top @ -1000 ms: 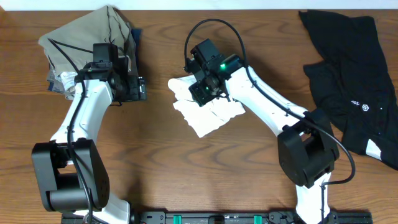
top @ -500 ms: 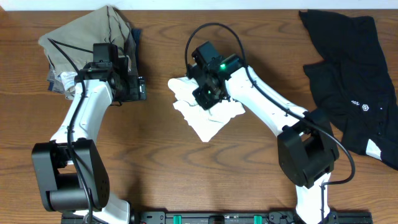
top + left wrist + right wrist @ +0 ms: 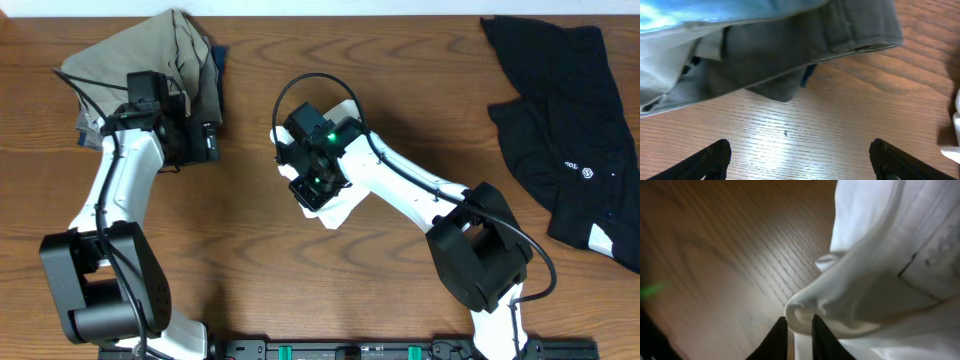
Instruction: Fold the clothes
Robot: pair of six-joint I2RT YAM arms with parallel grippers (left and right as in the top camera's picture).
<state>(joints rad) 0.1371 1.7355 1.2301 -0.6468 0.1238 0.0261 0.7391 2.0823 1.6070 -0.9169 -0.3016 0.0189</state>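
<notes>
The khaki pile (image 3: pixel 128 68) is far away from my right gripper, so next I move that gripper back off the white T-shirt (image 3: pixel 287 171) and bring the T-shirt over with my left gripper.
The white T-shirt (image 3: pixel 338 208) lies bunched at the table's middle, mostly hidden under my right arm; its green print is out of sight. My right gripper (image 3: pixel 314 186) is shut on a fold of it, and the right wrist view shows the fingers (image 3: pixel 800 330) pinching a rolled white edge (image 3: pixel 890 255). The black logo garment (image 3: pixel 565 120) lies spread at the far right, untouched. My left gripper (image 3: pixel 208 140) is open and empty over bare wood beside a khaki garment; its fingers are wide apart in the left wrist view (image 3: pixel 800 162).
A pile of khaki and grey clothes (image 3: pixel 130 55) sits at the back left; its edge hangs just beyond my left fingers in the left wrist view (image 3: pixel 790 55). Bare wooden table (image 3: pixel 240 260) fills the front and lies between the arms.
My right gripper has moved left and toward the front, pulling the white T-shirt with it into a tighter bunch. My left gripper has shifted slightly to the left.
</notes>
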